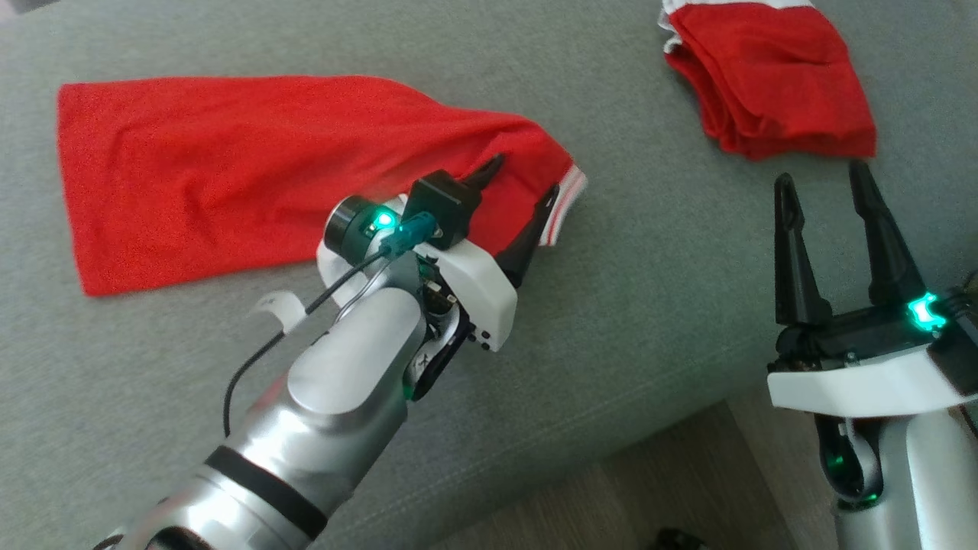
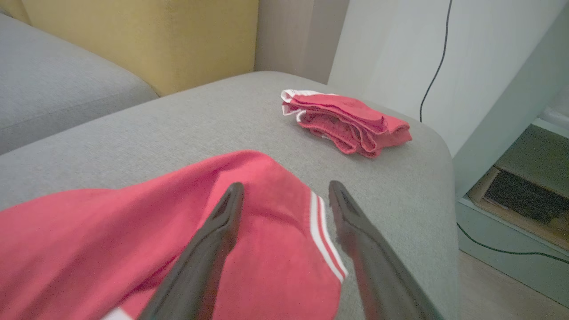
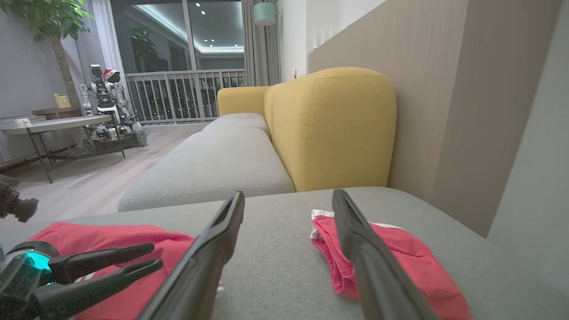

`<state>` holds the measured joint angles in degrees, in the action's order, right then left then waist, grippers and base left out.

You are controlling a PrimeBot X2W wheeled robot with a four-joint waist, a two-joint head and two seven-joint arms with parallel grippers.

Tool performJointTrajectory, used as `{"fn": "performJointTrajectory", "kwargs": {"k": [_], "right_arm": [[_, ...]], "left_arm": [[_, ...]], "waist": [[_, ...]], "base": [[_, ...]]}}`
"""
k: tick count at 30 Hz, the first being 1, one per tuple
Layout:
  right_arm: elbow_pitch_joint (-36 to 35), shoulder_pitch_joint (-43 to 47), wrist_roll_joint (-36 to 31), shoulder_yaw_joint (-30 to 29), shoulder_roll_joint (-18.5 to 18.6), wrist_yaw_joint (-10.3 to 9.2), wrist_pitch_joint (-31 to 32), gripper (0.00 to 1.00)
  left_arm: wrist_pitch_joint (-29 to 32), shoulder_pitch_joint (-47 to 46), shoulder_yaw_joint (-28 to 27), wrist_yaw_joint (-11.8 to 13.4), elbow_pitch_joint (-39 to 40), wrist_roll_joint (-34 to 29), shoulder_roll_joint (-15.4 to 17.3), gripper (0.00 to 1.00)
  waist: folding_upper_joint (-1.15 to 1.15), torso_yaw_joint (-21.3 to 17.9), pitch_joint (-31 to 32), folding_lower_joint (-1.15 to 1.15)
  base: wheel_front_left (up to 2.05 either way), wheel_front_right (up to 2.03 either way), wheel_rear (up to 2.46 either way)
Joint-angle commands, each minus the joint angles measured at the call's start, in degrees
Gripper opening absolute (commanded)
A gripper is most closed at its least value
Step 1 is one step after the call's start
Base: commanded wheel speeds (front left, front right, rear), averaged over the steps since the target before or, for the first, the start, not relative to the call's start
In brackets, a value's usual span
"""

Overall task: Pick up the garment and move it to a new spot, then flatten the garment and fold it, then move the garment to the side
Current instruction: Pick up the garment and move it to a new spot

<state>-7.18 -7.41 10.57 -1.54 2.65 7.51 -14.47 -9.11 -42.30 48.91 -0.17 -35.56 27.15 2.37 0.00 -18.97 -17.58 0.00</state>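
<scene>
A white patch [image 2: 117,314] shows next to the red cloth, so I should expect to find white sleeves hidden in the red garment [image 1: 243,183] when I spread it out.
A red garment [image 1: 229,168] with a white-striped hem lies spread across the grey sofa cushion [image 1: 649,290], its right end bunched and narrower. My left gripper [image 1: 524,177] is open just over that striped end, one finger above the red cloth and the other beside the hem. The left wrist view shows the garment [image 2: 111,240] under the left gripper [image 2: 285,186], with nothing held. My right gripper [image 1: 819,172] stands open above bare cushion at the lower right. In the right wrist view the right gripper [image 3: 289,192] points along the cushion, with the left gripper [image 3: 155,256] at its lower left.
A second red garment, folded [image 1: 772,76], lies at the cushion's far right corner [image 2: 351,124]. The cushion's front edge drops to wooden floor [image 1: 611,489]. A yellow backrest [image 3: 333,124] rises behind. A wall with a black cable [image 2: 438,66] and a low shelf [image 2: 524,195] lie beyond the cushion's end.
</scene>
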Motion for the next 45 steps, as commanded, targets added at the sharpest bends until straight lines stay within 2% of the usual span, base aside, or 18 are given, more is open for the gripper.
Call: {"fn": "performJointTrajectory", "kwargs": {"k": [1,4,6,9,14,18,23,31,45], "right_arm": [[-1.98,-0.18,-0.14,1.11,0.22,-0.02,-0.52,1.0],[-1.44,0.4,-0.31,0.62,0.22,-0.02,-0.52,1.0],[-1.18,0.97,-0.47,0.13,0.22,-0.02,-0.52,1.0],[-0.67,1.94,-1.23,-0.1,0.22,-0.02,-0.52,1.0],[-0.19,2.98,-3.39,-0.19,0.22,-0.02,-0.52,1.0],[0.84,3.91,-4.11,-0.94,0.22,-0.02,-0.52,1.0],[2.53,5.81,-4.72,-2.51,0.22,-0.02,-0.52,1.0],[4.65,10.67,-5.65,-4.61,0.22,-0.02,-0.52,1.0],[5.47,12.95,-5.56,-4.93,0.22,-0.02,-0.52,1.0]], "left_arm": [[-1.65,-2.47,-1.14,0.5,2.16,-0.38,0.52,1.0],[-4.1,-0.87,-0.89,1.25,3.58,-1.02,0.8,1.0],[-5.22,1.04,-1.59,2.74,5.78,-2.01,2.07,1.0],[-5.8,5.43,-4.24,6.28,11.31,-3.36,4.32,1.0],[-5.86,16.1,-13.26,14.02,26.0,-6.84,6.23,1.0],[-5.87,24.45,-19.1,16.82,33.87,-10.49,6.06,1.0],[-5.88,32.6,-23.73,16.81,37.07,-14.39,5.48,1.0],[-5.88,41.06,-26.91,14.33,37.78,-19.6,4.39,1.0],[-5.88,44.73,-28.79,10.42,36.26,-21.93,1.51,1.0]], "waist": [[0.0,1.47,1.33,0.0],[0.0,3.77,3.5,0.0],[0.0,5.86,4.8,0.0],[0.0,9.28,6.43,0.0],[0.0,15.05,8.62,0.0],[0.0,19.19,10.34,0.0],[0.0,22.6,13.0,0.0],[0.0,25.13,17.63,0.0],[0.0,26.0,19.77,0.0]], "base": [[0.0,0.0,0.0],[0.0,0.0,0.0],[0.0,0.0,0.0],[0.0,0.0,0.0],[0.0,0.0,0.0],[0.0,0.0,0.0],[0.0,0.0,0.0],[0.0,0.0,0.0],[0.0,0.0,0.0]]}}
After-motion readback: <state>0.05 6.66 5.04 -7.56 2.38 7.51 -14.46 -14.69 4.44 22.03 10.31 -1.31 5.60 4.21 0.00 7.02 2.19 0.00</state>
